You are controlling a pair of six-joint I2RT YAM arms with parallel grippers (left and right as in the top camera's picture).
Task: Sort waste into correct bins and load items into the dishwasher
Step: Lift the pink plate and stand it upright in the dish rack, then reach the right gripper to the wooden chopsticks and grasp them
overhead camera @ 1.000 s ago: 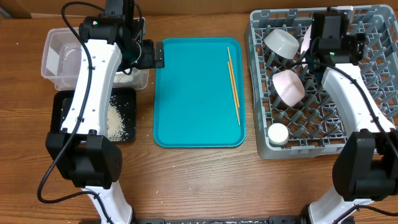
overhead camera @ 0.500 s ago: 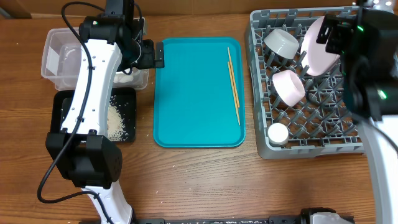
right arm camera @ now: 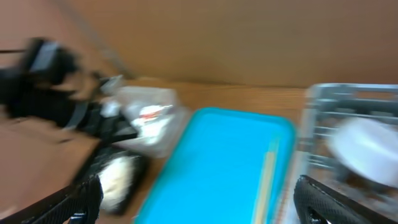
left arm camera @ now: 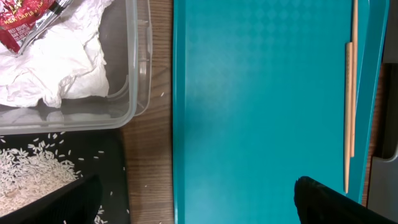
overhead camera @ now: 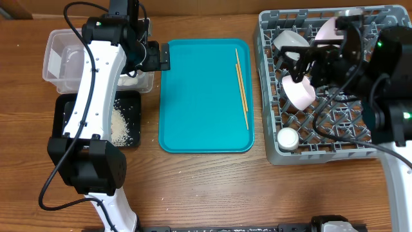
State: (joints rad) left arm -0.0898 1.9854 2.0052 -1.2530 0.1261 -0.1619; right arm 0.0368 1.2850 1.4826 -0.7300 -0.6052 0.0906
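My right gripper should keep moving down toward the two chopsticks side (overhead camera: pixel 239 76) by side on the open teal tray until it reaches their overlap (overhead camera: pixel 243 96), and then close on both together.
Two wooden chopsticks (overhead camera: pixel 241 87) lie on the right side of the teal tray (overhead camera: pixel 199 96); they also show in the left wrist view (left arm camera: pixel 351 93) and, blurred, in the right wrist view (right arm camera: pixel 268 168). The grey dish rack (overhead camera: pixel 270 129) holds a whitish bowl (overhead camera: pixel 290 40), a pink bowl (overhead camera: pixel 297 93), a pink plate (overhead camera: pixel 327 29) and a white cup (overhead camera: pixel 288 138). The clear tub (overhead camera: pixel 58 58) holds tissue (left arm camera: pixel 56 68) and the red wrapper (left arm camera: pixel 22 18). Rice (overhead camera: pixel 119 125) lies in the black tray (overhead camera: pixel 129 103). My left gripper (overhead camera: pixel 158 57) is open over the teal tray's left edge. My right gripper (overhead camera: pixel 301 63) is open and empty, raised above the rack.
A few rice grains (left arm camera: pixel 163 94) lie on the wood between the tub and the teal tray. The right wrist view is motion-blurred. The rack fills the table's right side, the tub and black tray the left.
My right arm has risen and swung left over the rack, now covering part of the bowls and plate. The left arm has not moved.
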